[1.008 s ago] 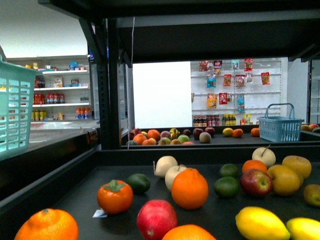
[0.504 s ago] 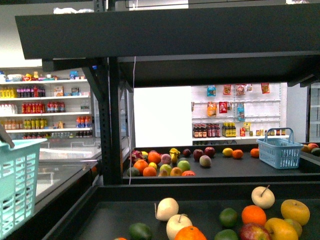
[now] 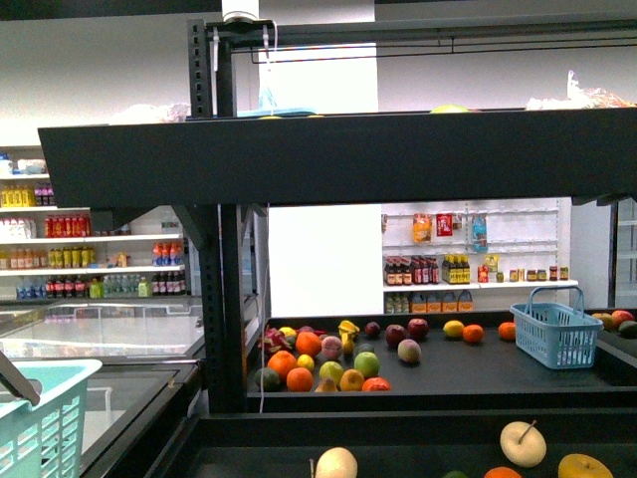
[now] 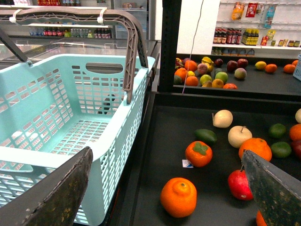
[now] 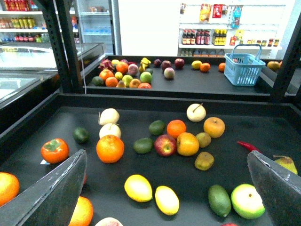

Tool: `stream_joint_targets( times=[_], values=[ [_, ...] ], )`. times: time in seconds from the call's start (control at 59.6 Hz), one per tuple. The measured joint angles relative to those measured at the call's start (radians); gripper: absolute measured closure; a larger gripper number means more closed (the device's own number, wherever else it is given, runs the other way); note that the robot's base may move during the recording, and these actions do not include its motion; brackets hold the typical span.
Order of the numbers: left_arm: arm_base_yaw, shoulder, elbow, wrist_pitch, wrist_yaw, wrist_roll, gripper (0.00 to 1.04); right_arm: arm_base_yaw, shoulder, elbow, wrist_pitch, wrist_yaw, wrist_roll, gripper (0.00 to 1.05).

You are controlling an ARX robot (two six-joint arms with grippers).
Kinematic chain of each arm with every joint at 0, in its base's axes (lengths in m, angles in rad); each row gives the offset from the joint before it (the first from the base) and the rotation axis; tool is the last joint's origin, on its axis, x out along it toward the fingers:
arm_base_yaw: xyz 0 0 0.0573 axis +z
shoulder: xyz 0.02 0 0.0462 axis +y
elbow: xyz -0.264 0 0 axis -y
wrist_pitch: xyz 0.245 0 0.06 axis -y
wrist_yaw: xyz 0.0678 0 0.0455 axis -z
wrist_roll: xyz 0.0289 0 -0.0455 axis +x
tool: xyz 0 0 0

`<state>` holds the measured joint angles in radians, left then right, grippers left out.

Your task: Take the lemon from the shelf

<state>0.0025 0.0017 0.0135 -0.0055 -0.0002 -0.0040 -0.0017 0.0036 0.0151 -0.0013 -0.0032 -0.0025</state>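
I expect the teal basket (image 4: 70,127) to come along with its open side up when I lift, because the brown handle (image 4: 130,52) curves over the basket's opening and joins the basket's rim.
Two yellow lemons (image 5: 138,187) (image 5: 167,199) lie side by side on the lower black tray (image 5: 235,117) of the shelf, among oranges, apples, pears and limes. My right gripper (image 5: 165,155) hangs open above that tray, and the lemons show between its two fingers (image 5: 51,193), a little toward the camera. My left gripper (image 4: 167,153) is open too, over the tray's left part, with an orange (image 4: 178,197) below it. In the front view the shelf (image 3: 328,159) fills the frame. No lemon shows on its near tray there, and neither arm is visible.
A teal basket (image 4: 70,117) with a brown handle stands just left of the tray. A small blue basket (image 5: 241,68) sits on the rear tray beside a fruit pile (image 5: 124,75). A red chilli (image 5: 247,146) and a green apple (image 5: 247,200) lie right of the lemons.
The front view has risen: the near tray's fruit, lemons included, has slid out of the bottom of the picture, and the shelf's upper tier has come into view.
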Motion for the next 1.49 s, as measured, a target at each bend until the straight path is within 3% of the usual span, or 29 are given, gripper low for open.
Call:
stream_joint_targets(
  times=[0.269,0.403,0.588,0.772,1.091,1.327,1.494],
  values=[
    [0.0,0.0,0.0,0.0,0.0,0.0,0.08,0.0,0.0,0.0,0.0,0.0,0.0,0.02],
    [0.042,0.152,0.073,-0.158,0.219,-0.182,0.08,0.0,0.0,0.0,0.0,0.0,0.0,0.02],
    [0.152,0.554,0.306,0.098,0.375,-0.424,0.08,0.0,0.0,0.0,0.0,0.0,0.0,0.02],
    [0.272,0.933,0.623,0.211,0.484,-0.706,0.08,0.0,0.0,0.0,0.0,0.0,0.0,0.02],
    [0.349,1.374,0.984,0.276,0.437,-1.095,0.08,0.0,0.0,0.0,0.0,0.0,0.0,0.02],
    [0.403,1.474,1.089,0.067,0.39,-1.181,0.08,0.0,0.0,0.0,0.0,0.0,0.0,0.02],
    [0.425,1.53,1.122,0.068,0.395,-1.193,0.08,0.0,0.0,0.0,0.0,0.0,0.0,0.02]
  ],
)
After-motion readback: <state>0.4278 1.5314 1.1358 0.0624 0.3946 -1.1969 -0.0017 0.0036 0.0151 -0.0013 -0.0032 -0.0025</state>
